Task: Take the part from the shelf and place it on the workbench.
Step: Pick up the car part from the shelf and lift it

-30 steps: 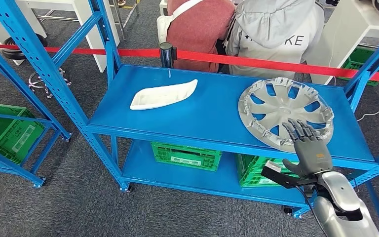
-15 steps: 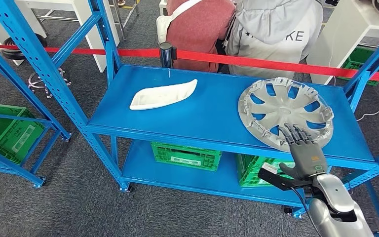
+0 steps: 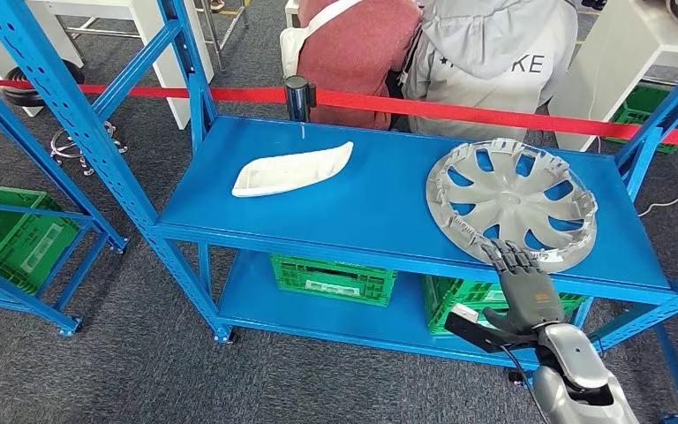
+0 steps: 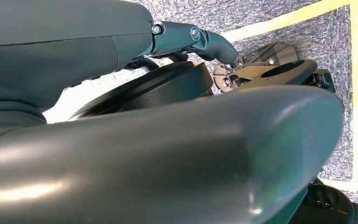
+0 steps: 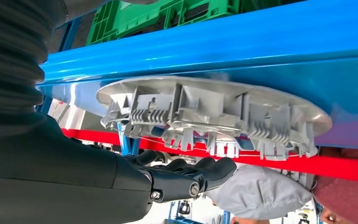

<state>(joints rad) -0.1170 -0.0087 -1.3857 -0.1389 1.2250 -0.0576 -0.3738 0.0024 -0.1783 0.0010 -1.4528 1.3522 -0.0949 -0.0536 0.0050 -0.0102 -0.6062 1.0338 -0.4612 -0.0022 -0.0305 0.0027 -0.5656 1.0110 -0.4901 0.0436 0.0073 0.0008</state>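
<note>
The wheel cover's rim [image 3: 514, 201] has clips [image 3: 464, 231] standing upward around it, so I should expect the wheel cover's smooth outer side to be hidden underneath when I lift it.
A silver wheel cover [image 3: 512, 201] lies flat on the right part of the blue shelf [image 3: 380, 203], its near rim reaching the shelf's front edge. A white curved part [image 3: 293, 169] lies on the shelf's left part. My right hand [image 3: 521, 287] is at the front edge just below the wheel cover's near rim, fingers spread and pointing at it, holding nothing. In the right wrist view the wheel cover [image 5: 214, 112] sits just past the dark fingers [image 5: 200, 173], with a gap between them. The left wrist view shows my left hand's fingers.
Green crates [image 3: 334, 278] stand on the lower shelf under the top board. A red barrier tape [image 3: 459, 110] runs behind the shelf, with two people [image 3: 424, 49] beyond it. Another blue rack with a green crate [image 3: 9, 238] stands at the left. Blue uprights [image 3: 653, 132] flank the shelf.
My right hand has drawn back toward me and slid left, from over the wheel cover's near rim down to the shelf's front edge. The wheel cover and white part have not moved.
</note>
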